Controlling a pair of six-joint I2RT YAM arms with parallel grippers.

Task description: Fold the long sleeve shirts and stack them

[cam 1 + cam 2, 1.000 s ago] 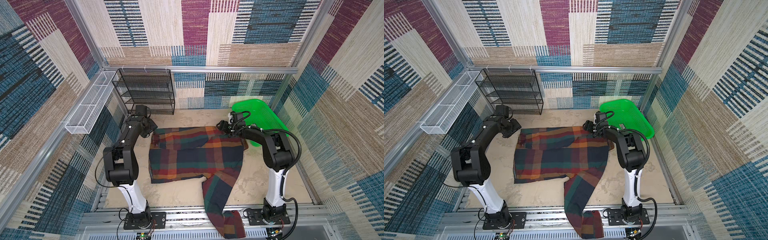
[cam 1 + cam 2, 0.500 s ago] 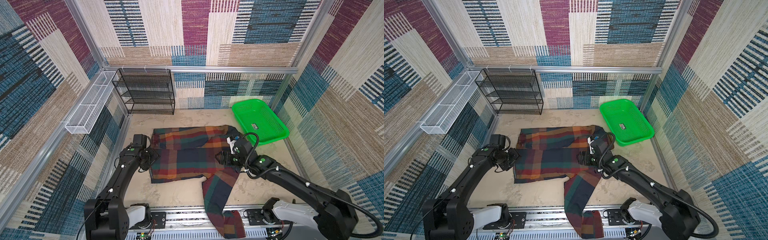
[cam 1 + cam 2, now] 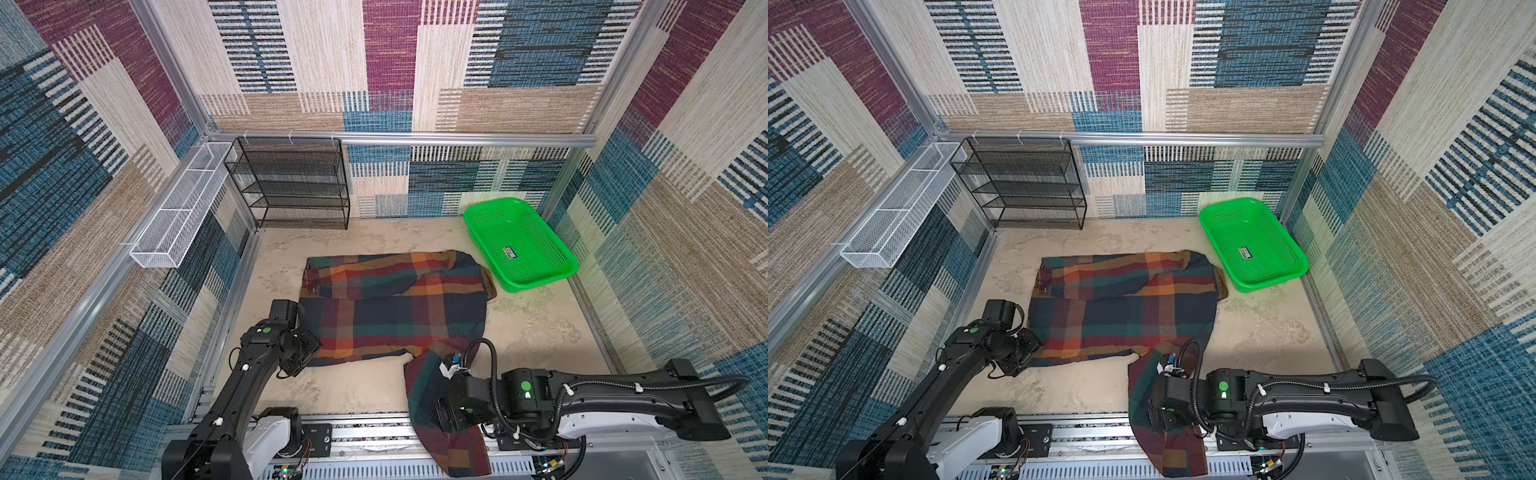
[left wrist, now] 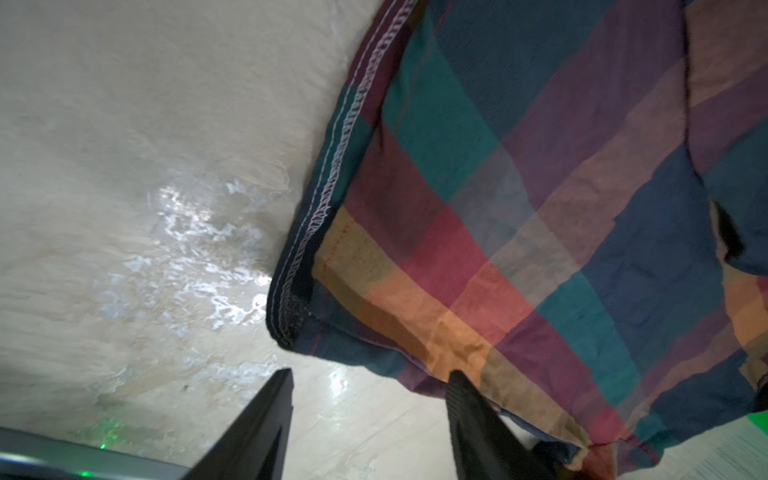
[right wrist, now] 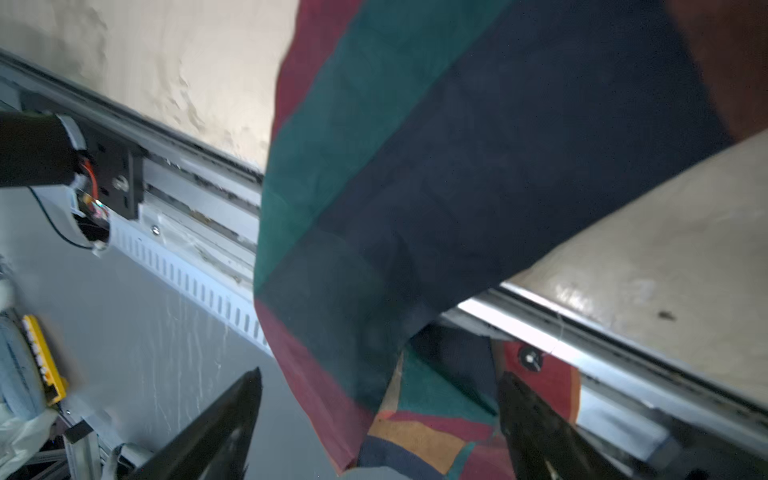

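The near sleeve (image 3: 462, 457) is hanging over the front rail, so the robot's right gripper should fold the sleeve onto the shirt (image 3: 448, 308) while the left gripper, still open, needs to take hold of the hem corner.
The plaid long sleeve shirt (image 3: 395, 316) (image 3: 1121, 316) lies flat on the table, one sleeve folded across its far part. The other sleeve (image 3: 422, 386) (image 3: 1142, 382) runs toward me and hangs over the table's front edge. My left gripper (image 3: 311, 348) (image 4: 370, 374) stands open at the shirt's near-left hem corner (image 4: 291, 316), with bare table between its fingers. My right gripper (image 3: 436, 415) (image 5: 380, 374) is open low over the hanging sleeve (image 5: 415, 187) at the front rail, the cloth lying between its spread fingers but not pinched.
A green basket (image 3: 519, 245) sits at the back right beside the shirt's collar end. A black wire rack (image 3: 291, 183) stands at the back left, a white wire tray (image 3: 178, 208) hangs on the left wall. The metal rail (image 3: 365, 432) borders the front edge.
Both arms swung back from the shirt's far edge to the near side: the left to the near-left hem corner, the right down to the hanging sleeve. The shirt has not moved.
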